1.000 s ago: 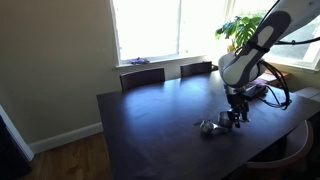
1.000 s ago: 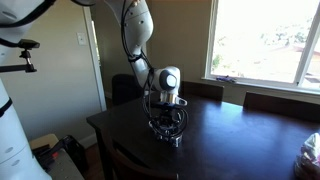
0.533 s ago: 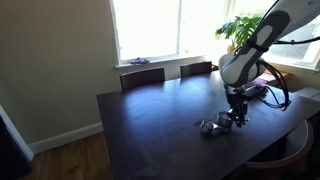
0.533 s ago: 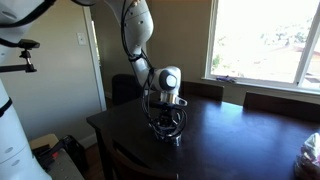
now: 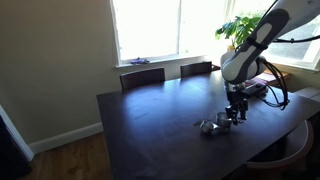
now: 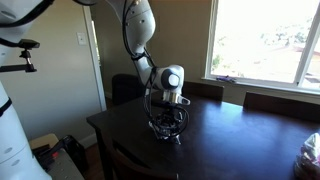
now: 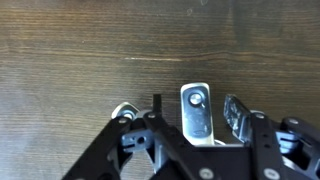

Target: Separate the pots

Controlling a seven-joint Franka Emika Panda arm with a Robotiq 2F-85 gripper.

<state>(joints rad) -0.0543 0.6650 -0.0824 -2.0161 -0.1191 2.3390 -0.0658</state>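
I need to reach further point(image 7: 198, 127) along the handle and close my gripper there before I lift, because only the tip of the silver measuring cup handle point(image 7: 195, 97) is between its open fingers.
At least three small shiny silver utensils with handles sit close together near the table's front edge: some lie beside the gripper, one right under it. In an exterior view they show as a shiny cluster point(image 6: 166, 133) below the gripper point(image 6: 168, 122). My gripper point(image 5: 236, 113) points down at a slight tilt over them. In the wrist view a flat silver utensil handle point(image 7: 197, 108) stands between the fingers, with a gap on each side, so the gripper point(image 7: 196, 118) is open around it. The end point(image 7: 124, 111) of another silver handle shows to the left.
The dark wooden table point(image 5: 150, 120) has two chairs point(image 5: 142, 77) on its window side. Cables and clutter point(image 5: 262, 91) lie at the end by the plant. A clear crinkled object point(image 6: 312, 150) sits at a table corner. The utensils are close to the table edge.
The wrist has shifted very slightly. The utensils have stayed where they were.
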